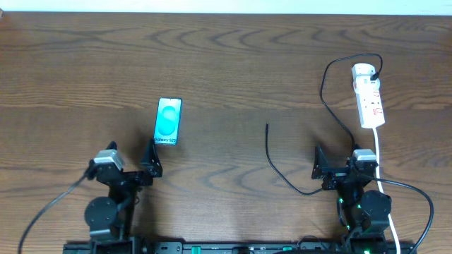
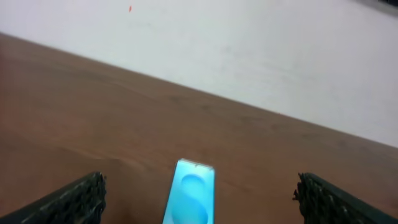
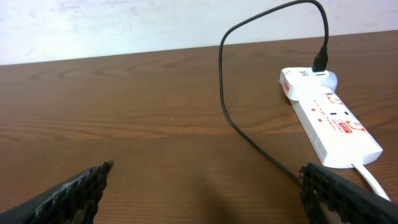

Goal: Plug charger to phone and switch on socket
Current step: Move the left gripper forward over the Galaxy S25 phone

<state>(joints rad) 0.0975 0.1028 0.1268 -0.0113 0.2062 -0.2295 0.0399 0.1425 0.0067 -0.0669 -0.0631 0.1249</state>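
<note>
The phone's lettered end, where the charger must go, is in front of my left gripper, so my left gripper should move up and straddle the phone's far half from above.
The phone lies flat on the wooden table with its cyan screen up; the left wrist view shows the phone straight ahead between my fingers. My left gripper stands open just short of its near end, holding nothing. The charger is a thin black cable, plugged into the far end of the white socket. It loops across the table, and its free tip lies at the centre. My right gripper is open and empty, the charger and socket ahead to its right.
The socket's thick white cord runs toward the near edge past the right arm. Thicker black robot cables trail from both arm bases at the front. A white wall lies beyond the table's far edge.
</note>
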